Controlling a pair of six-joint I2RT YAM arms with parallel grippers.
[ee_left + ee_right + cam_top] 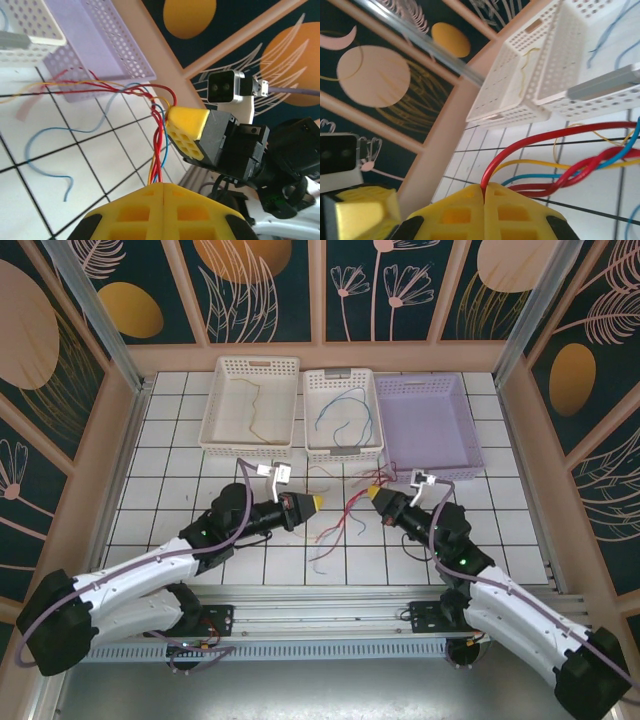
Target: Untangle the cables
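Next, my left gripper opens and takes the bundle's hanging part (341, 524), because only my right gripper holds the bundle and the cables (350, 505) below it hang twisted together.
A twisted bundle of red, yellow and blue cables (345, 515) hangs between my two grippers over the tiled table. My left gripper (316, 502) is shut on nothing: in the left wrist view the twisted cables (159, 150) hang beyond its closed yellow fingertips (164, 186). Facing it a short way off, my right gripper (375, 492) is shut on a red cable (530, 140) that loops out of its closed tips (484, 188). A loose blue cable (29, 150) trails on the tiles below.
Three baskets stand in a row behind the grippers: a white basket (222, 440) with a yellow-tan wire, a white basket (310, 445) with blue wires, and a purple basket (470, 455). Wooden walls close in both sides.
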